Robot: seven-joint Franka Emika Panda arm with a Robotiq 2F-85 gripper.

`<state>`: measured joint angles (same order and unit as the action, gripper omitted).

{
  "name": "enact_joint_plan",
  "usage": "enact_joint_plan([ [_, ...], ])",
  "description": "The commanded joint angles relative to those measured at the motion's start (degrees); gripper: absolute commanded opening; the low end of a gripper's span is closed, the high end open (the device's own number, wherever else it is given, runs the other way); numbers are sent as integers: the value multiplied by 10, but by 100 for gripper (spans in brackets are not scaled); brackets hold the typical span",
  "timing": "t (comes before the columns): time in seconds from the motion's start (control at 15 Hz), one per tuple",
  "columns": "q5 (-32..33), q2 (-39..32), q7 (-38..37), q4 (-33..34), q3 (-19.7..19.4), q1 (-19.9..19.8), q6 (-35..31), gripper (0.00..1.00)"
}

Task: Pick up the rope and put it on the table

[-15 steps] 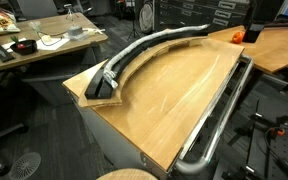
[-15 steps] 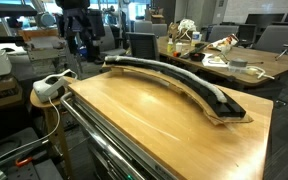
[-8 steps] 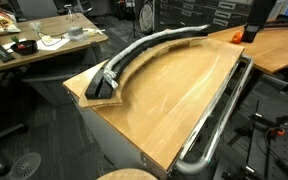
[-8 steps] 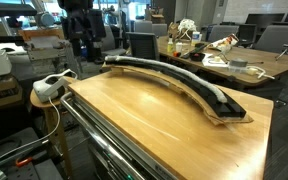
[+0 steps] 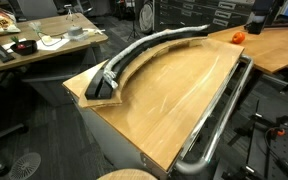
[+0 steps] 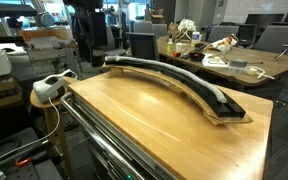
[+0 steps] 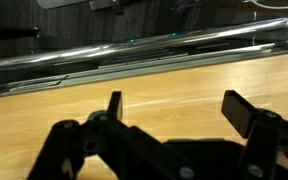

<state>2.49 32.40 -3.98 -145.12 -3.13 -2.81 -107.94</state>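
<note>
My open gripper points at the wood (image 7: 174, 100) by the silver bar, away from the rope in the black track, so I should cross to the rope's frayed end (image 5: 110, 77).
The grey-white rope (image 5: 149, 44) lies along the curved black channel track (image 5: 106, 85) at the far edge of the light-brown wooden table (image 5: 174, 100). Both exterior views show it, rope (image 6: 169, 70) in track (image 6: 229, 108) on the table (image 6: 154, 125). My gripper (image 7: 176, 105) is open and empty in the wrist view, above bare table wood (image 7: 174, 75), facing the silver rail (image 7: 134, 52). No rope shows between the fingers. The dark arm (image 6: 89, 30) stands past the track's far end, apart from the rope.
The silver tube rail (image 5: 219, 115) runs along the table's near side (image 6: 114, 150). A cluttered desk (image 5: 44, 40) stands beyond the track. An orange-toned table (image 5: 279, 45) with a small orange object (image 5: 237, 36) adjoins. A white device (image 6: 52, 86) sits beside the table corner.
The arm has shifted slightly sideways in the exterior views. Rope and track have not moved.
</note>
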Motion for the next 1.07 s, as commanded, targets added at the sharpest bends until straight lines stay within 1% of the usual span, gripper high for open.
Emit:
enact_joint_plan([
  [0.0,5,-8,-72,0,27,-21,-32,100],
  [0.07,6,-26,-87,10,25,-25,-63,100],
  [0.2,10,-58,-126,36,18,-47,-84,100],
  [0.47,-5,-106,-172,81,-16,-91,-77,100],
  [0.6,-6,-125,-207,92,-25,-110,-72,100],
  [0.67,4,-101,-175,65,-21,-99,-80,100],
  [0.87,3,-122,-192,77,-29,-110,-80,100],
  [0.93,3,-124,-196,78,-29,-110,-80,100],
  [1.0,-10,-132,-209,78,-19,-99,-88,100],
])
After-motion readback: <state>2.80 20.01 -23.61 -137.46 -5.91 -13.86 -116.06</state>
